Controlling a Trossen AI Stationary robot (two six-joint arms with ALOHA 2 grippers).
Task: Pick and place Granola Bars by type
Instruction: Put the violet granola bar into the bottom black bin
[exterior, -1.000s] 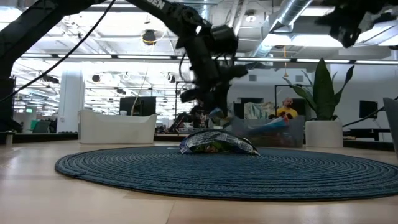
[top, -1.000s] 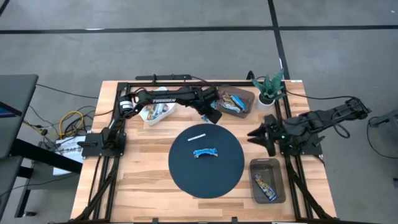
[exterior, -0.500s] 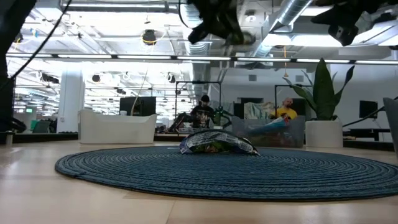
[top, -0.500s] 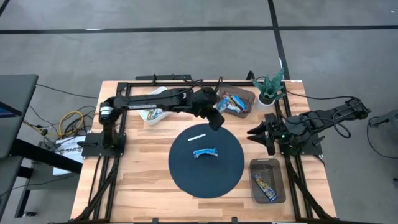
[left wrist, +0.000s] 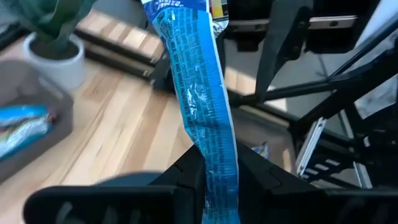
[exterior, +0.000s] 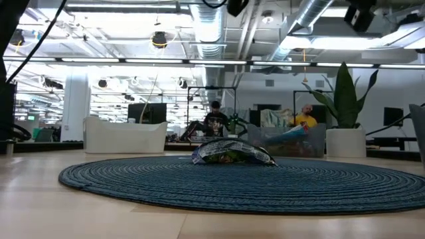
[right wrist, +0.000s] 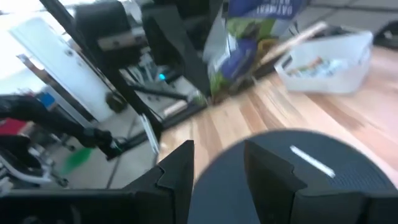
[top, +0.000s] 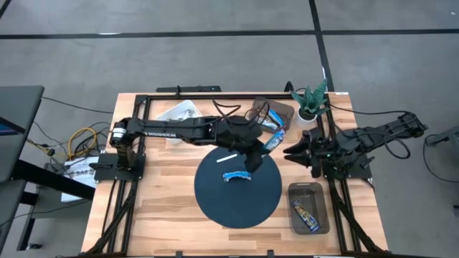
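Observation:
The blue bar in my left gripper is a long way from the grey bin (top: 309, 206). Next, my right gripper grabs the bar's loose end (top: 280, 134) and puts the bar there.
My left gripper (top: 262, 147) hangs high above the round dark mat's (top: 215, 201) far right part, shut on a bright blue Granola Bar (left wrist: 198, 87). A second blue bar (top: 235, 175) lies flat on the mat and also shows in the low view (exterior: 229, 154). More bars lie in the dark far bin (top: 276, 113), and one multicoloured bar (top: 305, 213) lies in the grey near-right bin. My right gripper (top: 290, 153) waits open at the mat's right edge, touching nothing. My left gripper pinches the blue bar between its two fingers at one end (left wrist: 219, 180). The rest of the wrapper (top: 272, 138) sticks out past the fingertips toward the table's right side. The bar is lifted clear of the table.
A thin white strip (top: 228, 157) lies on the mat's far part. A white bin (top: 179, 112) stands far left, a potted plant (top: 310, 100) at the far right corner. Bare wood (top: 165, 208) lies near left of the mat.
My left gripper has risen out of the low view and swung from beside the dark far bin toward the near and right edges, over the mat's far right part, carrying the blue bar. The bar on the mat has stayed put.

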